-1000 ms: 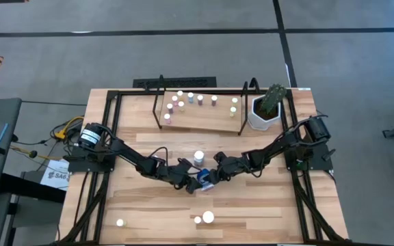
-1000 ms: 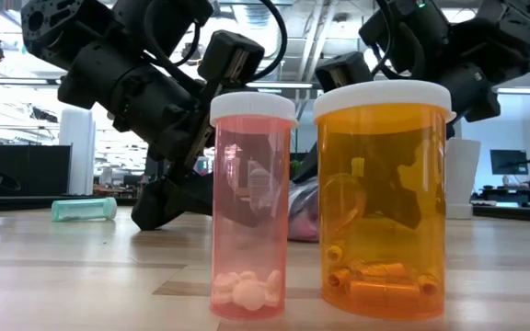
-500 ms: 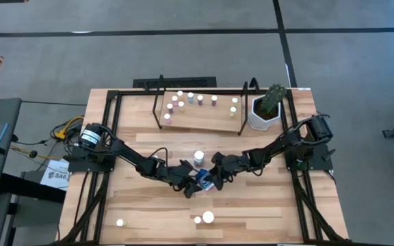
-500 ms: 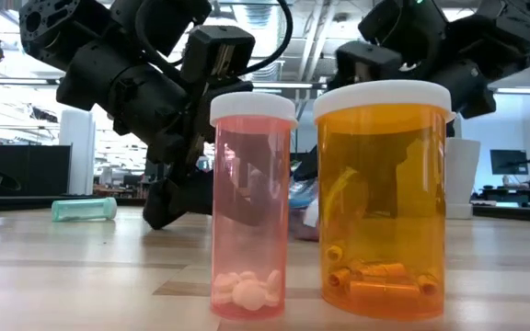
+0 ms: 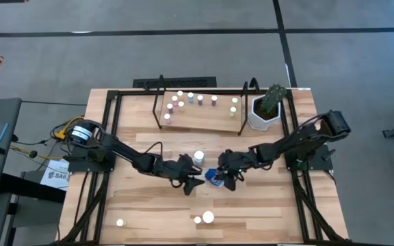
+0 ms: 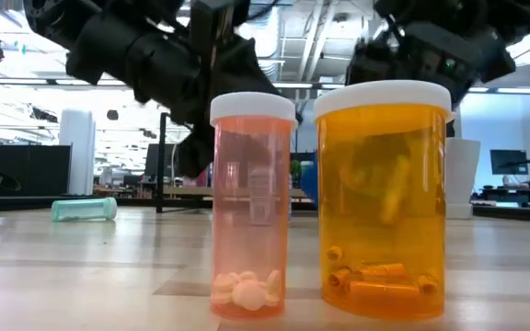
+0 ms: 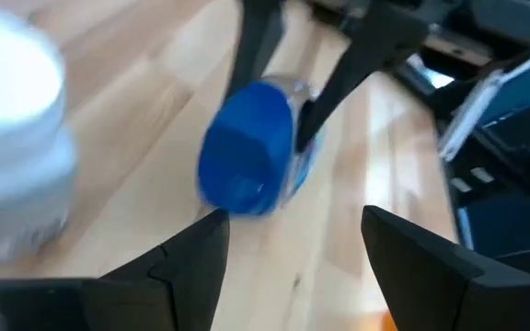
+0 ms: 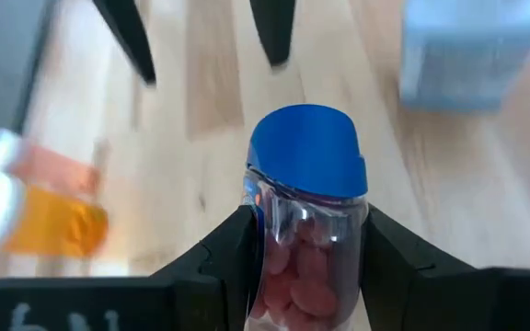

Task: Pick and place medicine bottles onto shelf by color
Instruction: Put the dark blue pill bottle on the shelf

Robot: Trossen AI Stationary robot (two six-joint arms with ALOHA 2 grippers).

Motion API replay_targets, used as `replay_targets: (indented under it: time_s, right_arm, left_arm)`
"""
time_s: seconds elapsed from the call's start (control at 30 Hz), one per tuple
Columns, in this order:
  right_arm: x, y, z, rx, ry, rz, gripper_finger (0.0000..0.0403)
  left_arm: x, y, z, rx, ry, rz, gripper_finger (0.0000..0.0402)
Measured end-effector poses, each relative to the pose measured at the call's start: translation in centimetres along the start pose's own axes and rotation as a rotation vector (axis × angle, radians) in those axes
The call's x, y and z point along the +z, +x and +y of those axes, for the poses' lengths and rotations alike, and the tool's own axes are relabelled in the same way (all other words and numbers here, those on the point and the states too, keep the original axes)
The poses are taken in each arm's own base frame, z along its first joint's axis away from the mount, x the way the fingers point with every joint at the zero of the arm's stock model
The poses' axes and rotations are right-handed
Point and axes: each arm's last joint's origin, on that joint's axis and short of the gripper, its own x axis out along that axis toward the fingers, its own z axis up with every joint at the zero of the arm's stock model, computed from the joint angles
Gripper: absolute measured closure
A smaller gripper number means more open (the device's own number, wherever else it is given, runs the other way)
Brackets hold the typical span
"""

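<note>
The bottle's lower end points into my right gripper's palm. My left gripper should therefore grab the bottle by the blue cap before it puts the bottle on the shelf.
A blue-capped clear bottle with pink pills sits between the fingers of my right gripper, which is shut on it at mid-table. My left gripper faces it from the table's left. It is open, with the blue cap just beyond its fingertips. A white bottle stands on the table just behind them. The shelf at the far side carries several small bottles standing on its wood board. My right gripper pinches the bottle's clear body between its two fingers, below the blue cap. The fingers come from the table's right, slanting down, and lie along the bottle. The cap points away from the gripper toward my left gripper. The bottle looks lifted clear of the table.
A pink bottle and a bigger orange bottle stand near the front edge, and a small one stands at the front left. A teal bottle lies on its side. A white pot with a plant stands right of the shelf.
My right gripper has shut on the blue bottle, rolled its wrist and risen, carrying the bottle up and a little toward the table's right. My left gripper has also risen and rolled, staying open.
</note>
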Motion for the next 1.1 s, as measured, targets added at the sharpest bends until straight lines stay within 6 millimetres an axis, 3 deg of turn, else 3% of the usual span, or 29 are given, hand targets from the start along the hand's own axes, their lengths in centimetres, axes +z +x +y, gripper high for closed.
replay_targets:
  time_s: [0.23, 0.67, 1.0, 1.1]
  right_arm:
    - [1.9, -0.6, 0.9, 0.044, -0.052, -0.107, 0.0239]
    - [4.4, -1.1, 3.8, 0.107, -0.263, -0.134, 0.0239]
    - [5.2, -1.3, 4.1, 0.084, -0.294, -0.106, 0.0239]
    - [5.3, -1.3, 3.9, 0.078, -0.291, -0.101, 0.0239]
  left_arm:
    - [1.1, -0.6, -0.6, 0.009, 0.140, -0.094, 0.0164]
    - [2.3, -0.6, -2.9, -0.071, 0.399, -0.128, 0.0164]
    - [2.9, -0.2, -3.7, 0.014, 0.355, 0.042, 0.0165]
    - [3.2, -0.1, -4.0, 0.032, 0.360, 0.068, 0.0182]
